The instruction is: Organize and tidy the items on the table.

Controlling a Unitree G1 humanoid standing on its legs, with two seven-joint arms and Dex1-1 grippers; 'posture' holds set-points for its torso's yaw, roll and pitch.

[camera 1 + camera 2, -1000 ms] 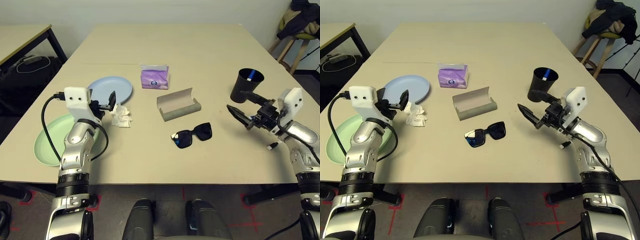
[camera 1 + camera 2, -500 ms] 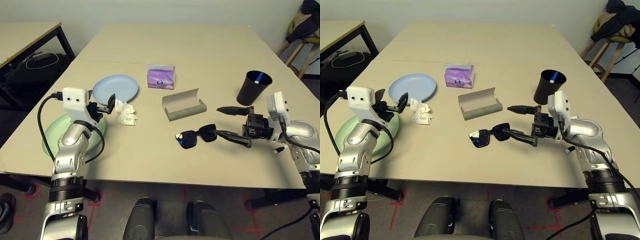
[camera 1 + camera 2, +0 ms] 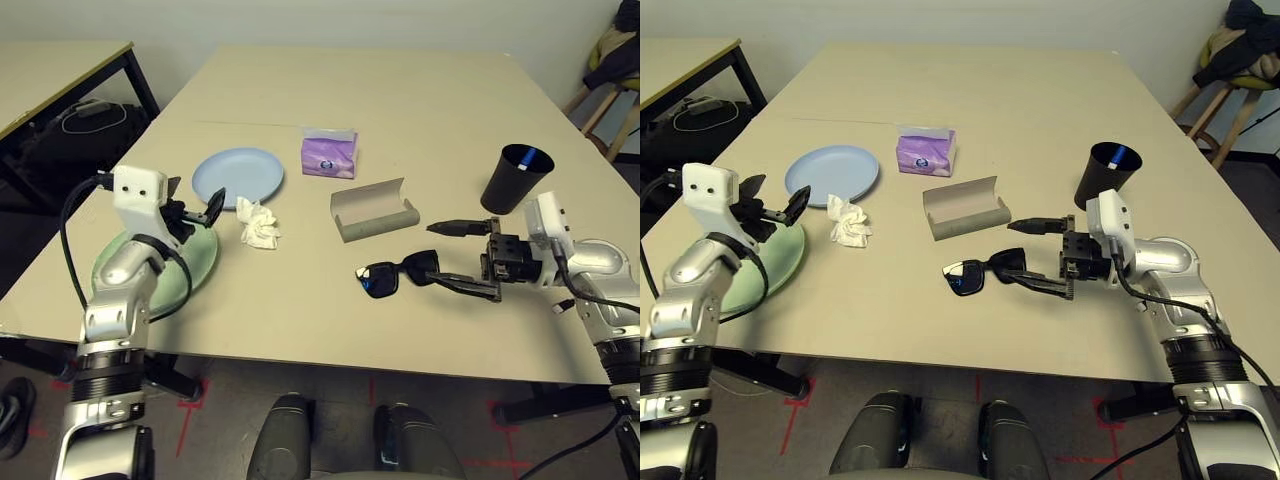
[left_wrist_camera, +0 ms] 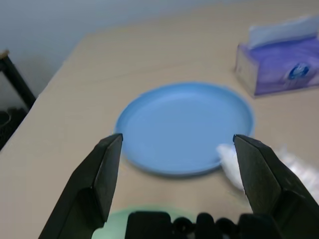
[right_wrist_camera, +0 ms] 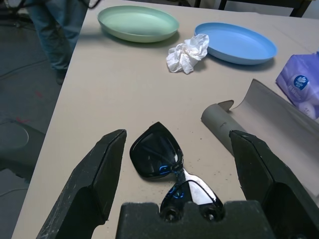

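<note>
My left gripper should keep going open to the green plate's rim until its fingers straddle it, since the empty green plate sits clear of the blue plate.
Black sunglasses lie at the table's front centre. My right gripper is open, low over the table, its fingers on either side of the sunglasses' right end, and I cannot tell whether they touch. A grey glasses case lies open just behind. The black cup holds the blue-white pen. My left gripper hangs open above the green plate's far edge, pointing at the blue plate and the crumpled tissue. The purple tissue pack sits behind.
A smaller black-legged table stands at the far left with cables beneath it. A stool with clothing is at the far right. A person's legs stand beyond the table edge past the green plate.
My right gripper has swung in from beside the cup and turned level, ending around the sunglasses' right end. The left arm has moved a little to the left, away from the crumpled tissue. The camera has shifted.
</note>
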